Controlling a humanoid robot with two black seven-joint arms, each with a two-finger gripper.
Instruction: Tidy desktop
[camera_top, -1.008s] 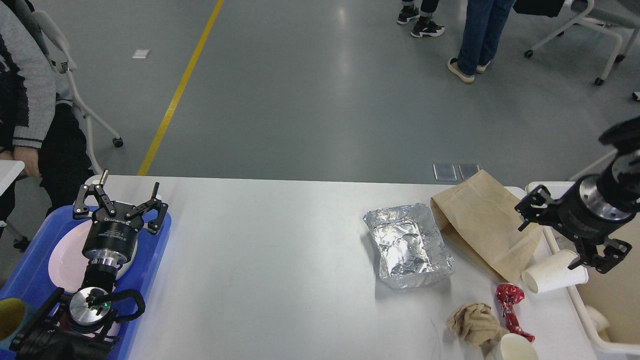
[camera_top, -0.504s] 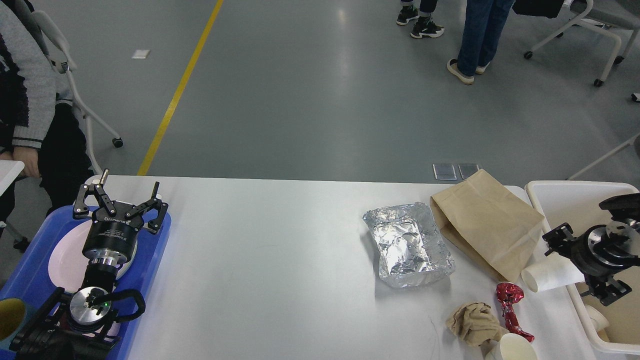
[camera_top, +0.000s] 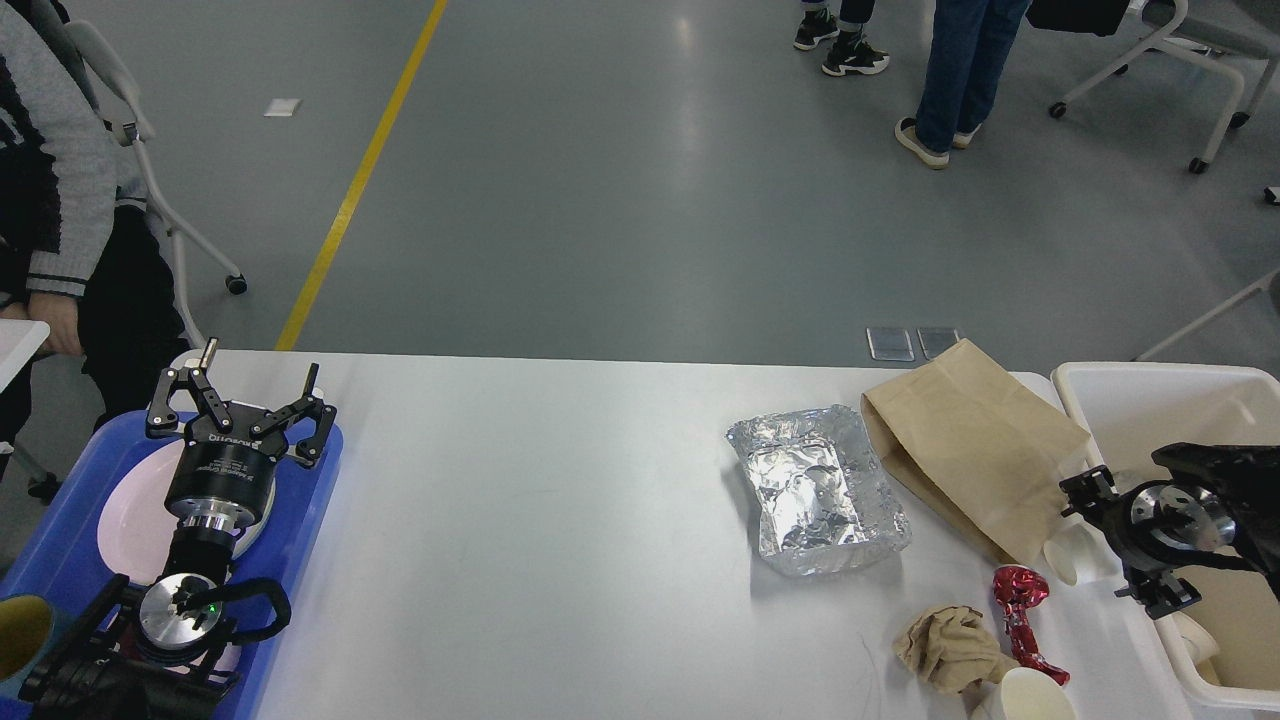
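Note:
The white paper cup (camera_top: 1076, 556) lies uncovered against the brown paper bag's edge (camera_top: 1041, 542). So the cup will come away when I lift, and the bag will stay where it is.
The desktop (camera_top: 560, 520) is a wide white tabletop. On its right part lie a crumpled foil tray (camera_top: 815, 490), a brown paper bag (camera_top: 965, 450), a red foil wrapper (camera_top: 1020, 610), a ball of brown paper (camera_top: 945, 645) and a white paper cup (camera_top: 1025, 697) at the bottom edge. Another white paper cup (camera_top: 1072, 556) lies on its side by the right edge. My right gripper (camera_top: 1112, 545) is low over this cup, open, one finger on either side, hiding most of it. My left gripper (camera_top: 240, 395) is open and empty above the blue tray.
A blue tray (camera_top: 310, 480) at the left holds a white plate (camera_top: 125, 510) and a yellow cup (camera_top: 20, 630). A cream-white bin (camera_top: 1150, 400) stands off the table's right end. A seated person is at far left; people and chairs stand on the floor beyond.
My right arm has dropped and pulled nearer, from above the bin's corner down onto the lying paper cup. The cup is now mostly covered. My left arm has not moved.

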